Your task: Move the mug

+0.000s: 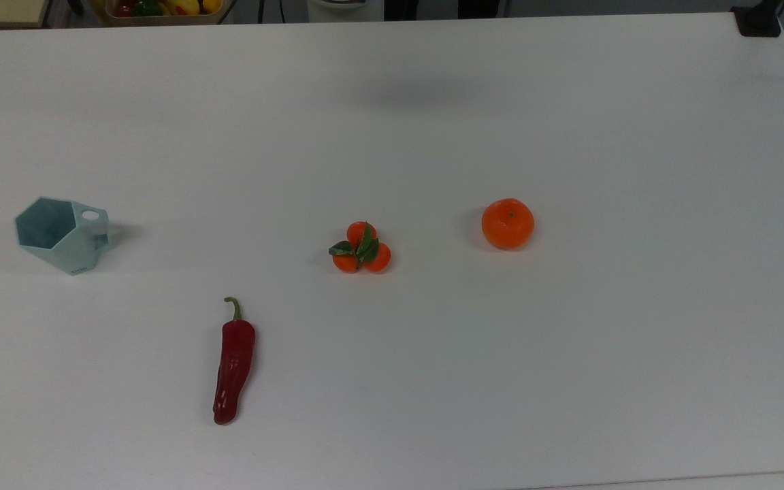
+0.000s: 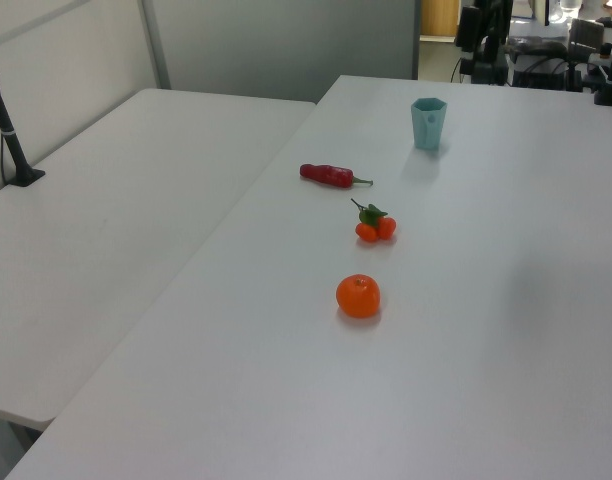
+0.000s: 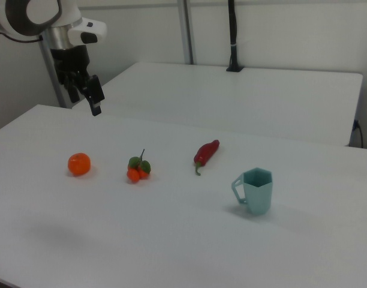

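I expect the pale teal mug (image 2: 427,124) to tip when I carry it, with its rim leaning away from my gripper, because the handle (image 2: 431,121) sticks out from one side of the mug.
The pale teal faceted mug (image 1: 62,235) stands upright near the top view's left edge, its handle with the round hole pointing toward the top view's right. It stands at the far end of the table in the left view (image 2: 427,123) and nearest the camera in the right view (image 3: 256,191). My gripper (image 3: 87,105) hangs high above the far left side of the table in the right view, well away from the mug, beyond the orange. It is open and holds nothing.
On the white table (image 1: 569,374) lie a red chili pepper (image 1: 232,361), a cluster of three small oranges with leaves (image 1: 361,248) and a single orange (image 1: 508,223). A second white table (image 2: 116,220) adjoins it. A black post (image 3: 232,36) stands on that table.
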You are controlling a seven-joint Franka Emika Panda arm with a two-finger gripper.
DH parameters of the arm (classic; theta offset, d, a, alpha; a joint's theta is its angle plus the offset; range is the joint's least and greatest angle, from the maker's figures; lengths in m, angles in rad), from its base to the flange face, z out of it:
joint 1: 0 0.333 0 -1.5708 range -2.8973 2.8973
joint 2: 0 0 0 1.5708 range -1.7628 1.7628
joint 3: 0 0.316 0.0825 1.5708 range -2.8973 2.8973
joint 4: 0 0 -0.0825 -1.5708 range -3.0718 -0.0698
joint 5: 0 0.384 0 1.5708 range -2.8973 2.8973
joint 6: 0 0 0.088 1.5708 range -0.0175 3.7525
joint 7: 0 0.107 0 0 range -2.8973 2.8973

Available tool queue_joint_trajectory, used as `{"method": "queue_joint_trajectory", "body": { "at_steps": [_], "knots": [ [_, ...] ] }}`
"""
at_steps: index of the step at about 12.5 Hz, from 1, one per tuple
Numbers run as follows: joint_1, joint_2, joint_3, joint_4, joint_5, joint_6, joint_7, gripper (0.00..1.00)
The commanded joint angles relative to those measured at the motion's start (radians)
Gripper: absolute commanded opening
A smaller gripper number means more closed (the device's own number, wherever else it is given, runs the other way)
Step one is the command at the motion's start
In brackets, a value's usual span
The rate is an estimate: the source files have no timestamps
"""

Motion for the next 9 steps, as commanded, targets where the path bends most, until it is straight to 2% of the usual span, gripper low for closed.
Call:
{"method": "queue_joint_trajectory", "body": {
  "at_steps": [1, 3, 5, 9],
  "knots": [
    [-0.008, 0.044, -0.018, 0.019, 0.011, 0.093, 0.267, 1.00],
    [-0.027, 0.073, -0.037, 0.013, 0.002, 0.157, 0.323, 1.00],
    [-0.038, 0.115, -0.075, 0.018, 0.004, 0.219, 0.326, 1.00],
    [-0.081, 0.196, -0.113, 0.018, -0.030, 0.334, 0.345, 1.00]
  ]
}}
